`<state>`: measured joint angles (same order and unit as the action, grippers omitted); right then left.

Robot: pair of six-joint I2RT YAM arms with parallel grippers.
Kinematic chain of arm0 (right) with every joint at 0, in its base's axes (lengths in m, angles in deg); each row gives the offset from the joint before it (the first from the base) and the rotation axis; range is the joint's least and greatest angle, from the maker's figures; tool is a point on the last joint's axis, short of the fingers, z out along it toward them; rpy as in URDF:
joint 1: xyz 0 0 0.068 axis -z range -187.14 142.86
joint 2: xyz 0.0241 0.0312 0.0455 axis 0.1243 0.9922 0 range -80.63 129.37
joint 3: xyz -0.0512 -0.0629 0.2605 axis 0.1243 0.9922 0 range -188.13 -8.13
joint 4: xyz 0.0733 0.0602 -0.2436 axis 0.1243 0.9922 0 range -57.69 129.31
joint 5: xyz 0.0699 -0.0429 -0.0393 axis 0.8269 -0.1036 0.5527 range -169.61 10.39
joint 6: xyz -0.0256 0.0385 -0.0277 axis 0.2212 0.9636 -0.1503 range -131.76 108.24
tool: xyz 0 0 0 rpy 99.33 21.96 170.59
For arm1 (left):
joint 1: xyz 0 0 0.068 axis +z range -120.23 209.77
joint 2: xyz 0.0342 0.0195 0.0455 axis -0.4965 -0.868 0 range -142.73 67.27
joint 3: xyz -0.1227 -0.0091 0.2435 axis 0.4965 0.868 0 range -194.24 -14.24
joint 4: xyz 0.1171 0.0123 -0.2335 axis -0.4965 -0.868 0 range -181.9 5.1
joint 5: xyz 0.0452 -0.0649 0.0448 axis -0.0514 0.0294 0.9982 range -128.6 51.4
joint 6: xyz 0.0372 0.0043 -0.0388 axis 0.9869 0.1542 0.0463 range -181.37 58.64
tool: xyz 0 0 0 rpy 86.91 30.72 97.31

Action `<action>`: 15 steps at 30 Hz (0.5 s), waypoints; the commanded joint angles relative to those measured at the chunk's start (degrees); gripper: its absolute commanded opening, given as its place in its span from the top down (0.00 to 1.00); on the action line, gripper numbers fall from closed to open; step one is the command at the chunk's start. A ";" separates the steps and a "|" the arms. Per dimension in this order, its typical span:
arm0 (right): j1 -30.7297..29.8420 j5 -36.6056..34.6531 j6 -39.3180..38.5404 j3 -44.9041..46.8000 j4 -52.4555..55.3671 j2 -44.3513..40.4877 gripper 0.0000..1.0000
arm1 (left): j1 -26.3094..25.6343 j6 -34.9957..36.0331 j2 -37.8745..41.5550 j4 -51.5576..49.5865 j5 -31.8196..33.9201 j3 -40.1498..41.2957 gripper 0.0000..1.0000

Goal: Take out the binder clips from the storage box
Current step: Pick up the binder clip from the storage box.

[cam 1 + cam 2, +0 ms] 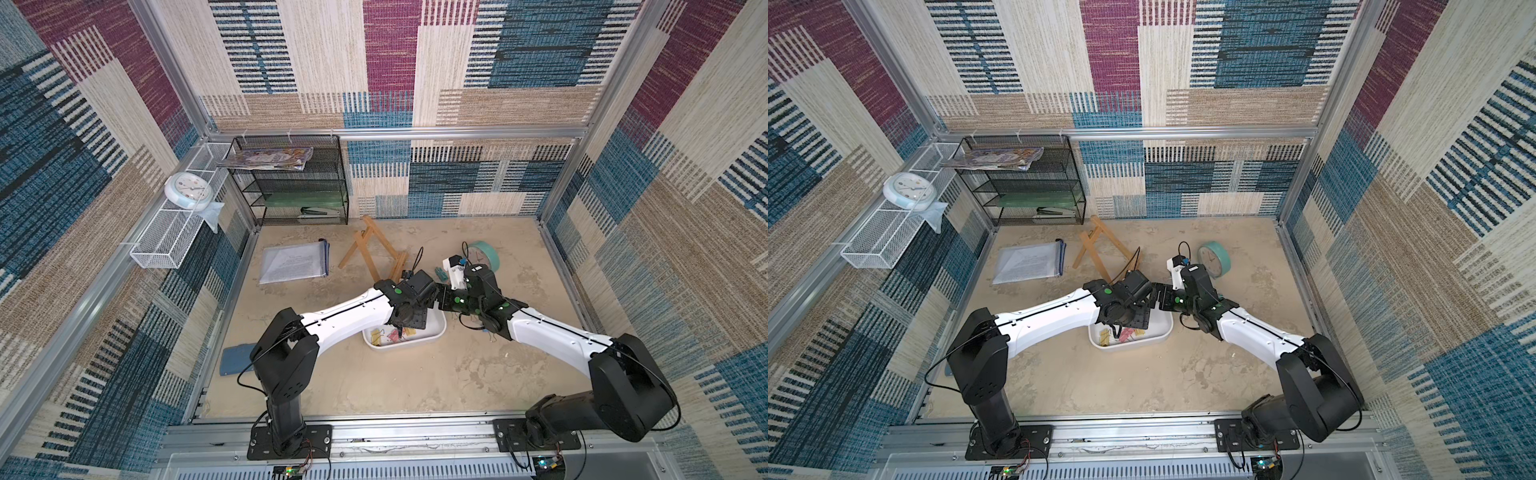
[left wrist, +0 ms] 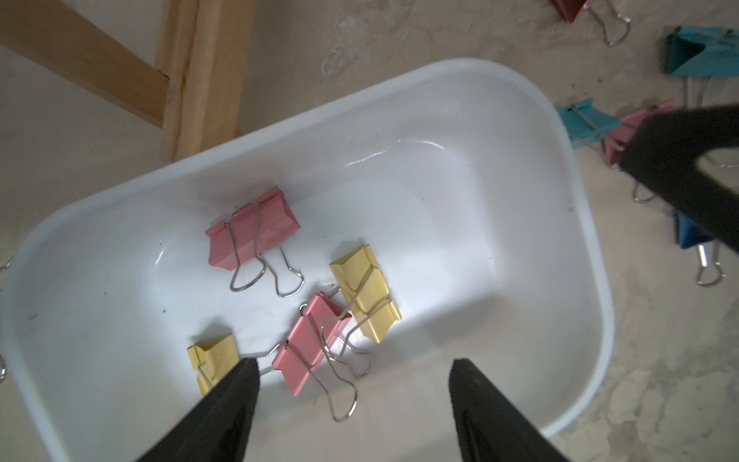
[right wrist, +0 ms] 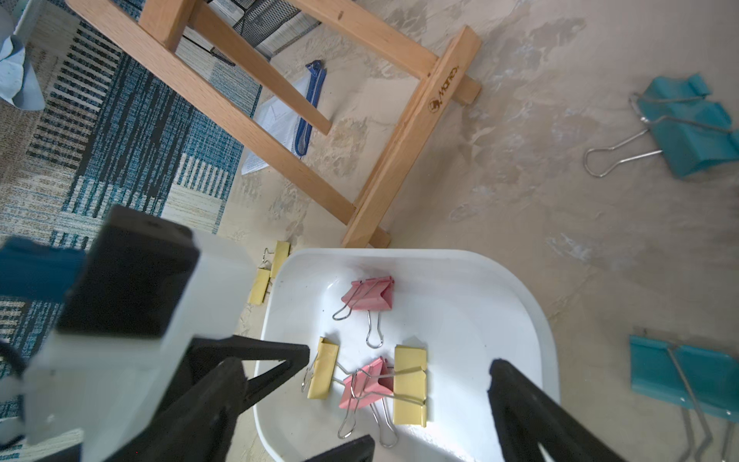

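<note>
The pink clip [image 2: 254,229] nearest the easel is lying free of the tangled clips, so I should keep moving my left gripper toward that clip's wire handle [image 2: 248,282] and close it there.
The storage box [image 1: 434,332] [image 1: 1163,332] is a shallow white tray in mid-table, seen in both top views. Several binder clips lie on its floor: a pink one [image 2: 252,232], a second pink [image 2: 310,344], a yellow [image 2: 366,294] and another yellow [image 2: 214,358]. My left gripper [image 2: 354,372] hangs open over the box, above the tangled pink clip's wire handle and holding nothing. My right gripper [image 3: 366,372] is also open and empty over the same box [image 3: 500,296], close beside the left one. More clips lie outside on the table: teal ones [image 3: 688,136] [image 3: 680,372] and yellow ones [image 3: 272,272].
A wooden easel [image 1: 374,249] lies just behind the box. A teal roll of tape [image 1: 484,255] sits at the back right, a document pouch [image 1: 295,262] at the back left and a blue notebook [image 1: 239,359] at the front left. A black mesh rack [image 1: 291,183] stands against the back wall.
</note>
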<state>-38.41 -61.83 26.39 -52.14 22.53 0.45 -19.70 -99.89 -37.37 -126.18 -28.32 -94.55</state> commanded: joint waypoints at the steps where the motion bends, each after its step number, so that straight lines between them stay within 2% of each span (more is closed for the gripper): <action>1: -0.26 1.83 0.23 -0.39 1.31 0.31 0.01 | -0.05 1.17 -1.54 -0.98 1.44 -1.19 0.23; 7: -0.21 0.08 0.86 1.11 2.05 -0.60 0.01 | -0.01 3.19 -3.65 -3.31 4.20 -3.32 0.25; 15: -0.21 -0.73 0.85 1.38 2.73 -0.59 0.01 | 0.47 4.71 -5.74 -6.72 12.36 -5.07 0.26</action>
<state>-38.54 -62.88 27.68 -50.74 24.02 -0.06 -19.60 -96.46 -42.55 -131.73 -20.78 -99.03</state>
